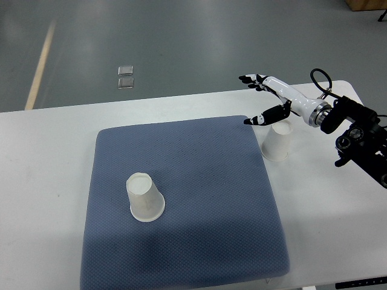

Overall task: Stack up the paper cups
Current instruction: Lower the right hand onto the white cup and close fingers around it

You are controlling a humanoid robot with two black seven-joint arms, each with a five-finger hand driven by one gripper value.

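Observation:
I expect the second white paper cup [277,142] to slide over the first almost to the first cup's rim when I lower it, because the first narrows [141,185] toward its top.
One white paper cup [145,198] stands upside down on the blue-grey mat [193,181], toward its left. A second white paper cup [277,142] stands upside down on the white table just off the mat's right edge. My right hand [257,99] comes in from the right and hovers above and slightly left of that second cup. Its fingers are spread and it holds nothing. The hand partly covers the top of the cup. My left hand is out of view.
The white table [48,181] carries the mat in its middle. Its far edge runs behind the hand, with grey floor beyond. My right arm's black wrist and cables [357,130] lie over the table's right side.

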